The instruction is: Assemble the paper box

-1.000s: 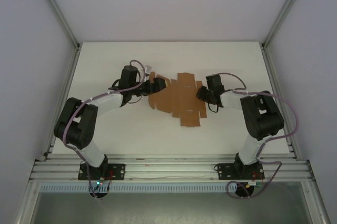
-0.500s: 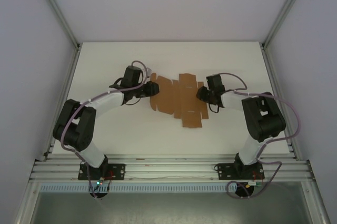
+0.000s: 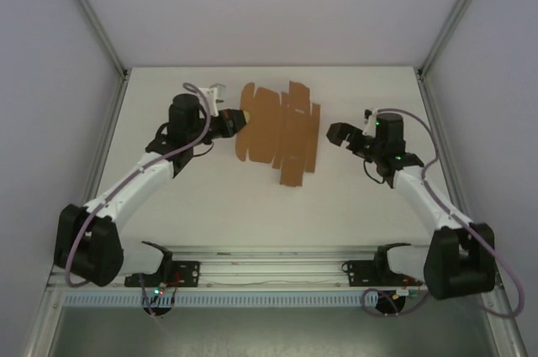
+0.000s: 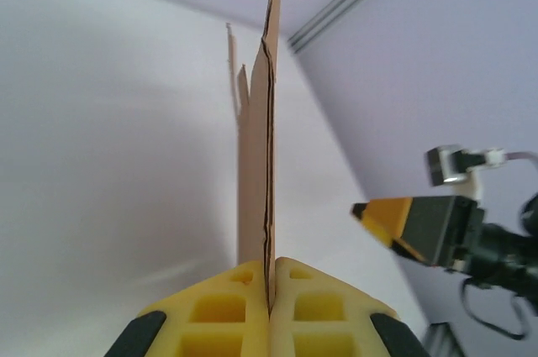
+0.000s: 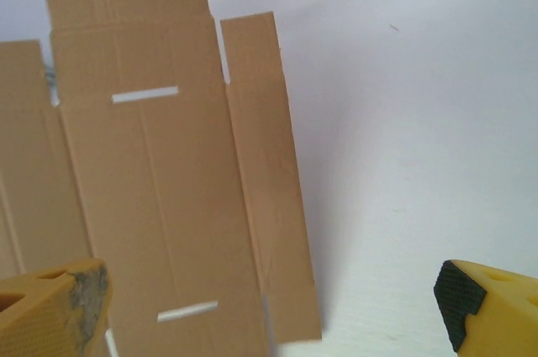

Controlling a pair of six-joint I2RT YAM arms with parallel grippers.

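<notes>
A long crease [image 5: 243,181] connects the narrow piece of paper, so I expect the paper box [image 3: 293,134] to rise as one sheet, bending at its creases, when I lift it.
The paper box [image 3: 280,131] is a flat brown die-cut sheet with flaps and slots, lying out over the middle of the white table. My left gripper [image 3: 239,122] is shut on the sheet's left edge. In the left wrist view the cardboard [image 4: 259,164] runs edge-on away from the yellow fingers [image 4: 227,311], clamped at the left gripper [image 4: 271,294]. My right gripper [image 3: 335,133] stands open just right of the sheet, apart from it. From the right wrist the sheet [image 5: 168,189] lies ahead of the open right gripper [image 5: 269,302], casting a shadow along its right edge.
The white table [image 3: 210,206] is boxed in by pale walls and aluminium posts [image 3: 92,21]. A metal rail [image 3: 269,266] carrying both arm bases runs along the near edge. The right gripper's yellow finger [image 4: 395,218] also appears in the left wrist view, right of the sheet.
My left gripper has shut on the sheet's left edge and lifted it up. My right gripper has opened wide and pulled away to the right. Both arms now stretch out further.
</notes>
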